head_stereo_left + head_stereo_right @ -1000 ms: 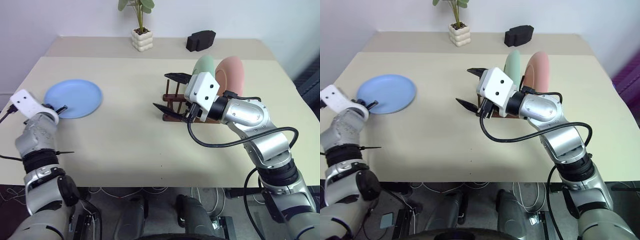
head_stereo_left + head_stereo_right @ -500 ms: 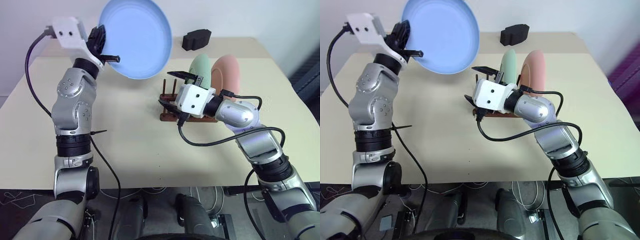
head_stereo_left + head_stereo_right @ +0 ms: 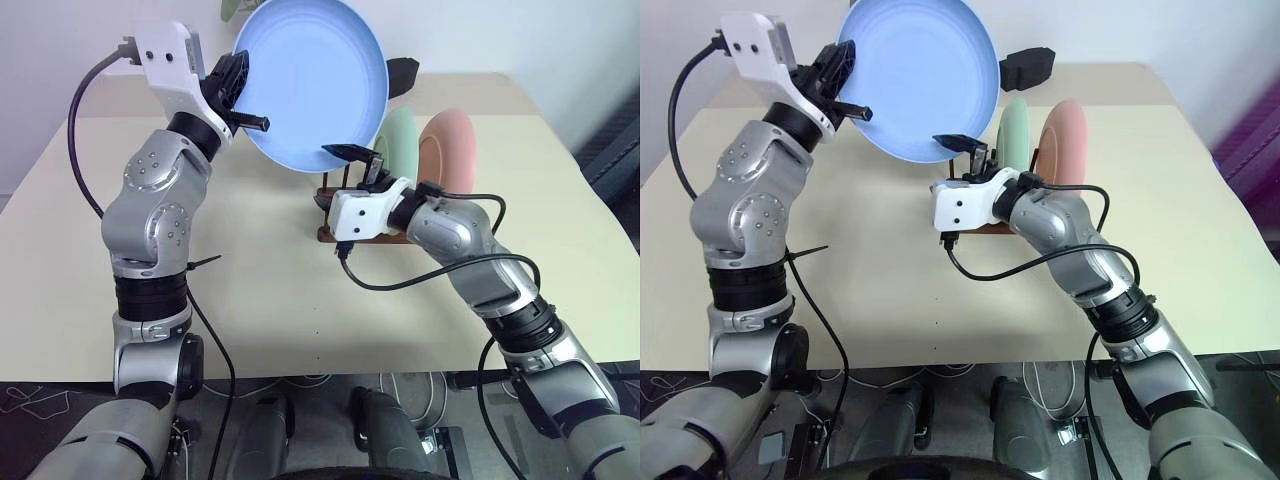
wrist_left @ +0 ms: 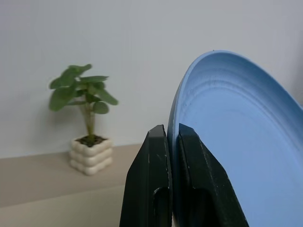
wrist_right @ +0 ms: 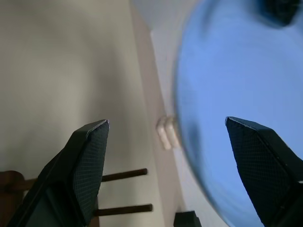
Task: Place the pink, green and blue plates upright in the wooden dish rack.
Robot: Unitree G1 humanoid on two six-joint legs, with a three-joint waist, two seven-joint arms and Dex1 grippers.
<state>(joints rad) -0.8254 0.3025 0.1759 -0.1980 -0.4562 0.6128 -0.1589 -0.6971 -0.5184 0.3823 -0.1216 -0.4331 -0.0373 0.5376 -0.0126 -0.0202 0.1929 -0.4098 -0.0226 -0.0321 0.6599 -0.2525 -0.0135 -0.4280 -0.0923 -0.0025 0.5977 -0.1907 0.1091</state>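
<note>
My right gripper should first take the plate's lower rim (image 3: 304,167) and turn the plate edge-on, because the blue plate (image 3: 315,85) hangs in my left gripper with its flat side toward the rack's slots.
My left gripper (image 3: 250,105) is shut on the rim of the blue plate (image 3: 315,85) and holds it tilted in the air, above and just left of the wooden dish rack (image 3: 385,237). In the left wrist view both fingers (image 4: 156,156) pinch the blue plate (image 4: 236,142) at its edge. The green plate (image 3: 402,135) and the pink plate (image 3: 452,145) stand upright in the rack. My right gripper (image 3: 335,178) is open in front of the rack, its upper finger just under the blue plate's lower rim. In the right wrist view the blue plate (image 5: 227,94) lies beyond the spread fingers (image 5: 90,165).
A potted plant (image 4: 89,151) in a white pot stands at the back of the table. A black object (image 3: 1030,65) sits behind the rack, partly covered by the blue plate. Bare tabletop (image 3: 260,290) stretches in front of the rack.
The left arm has lifted the blue plate off the table's left side and swung it up and right, toward the rack. The right gripper has rolled and edged left, still open.
</note>
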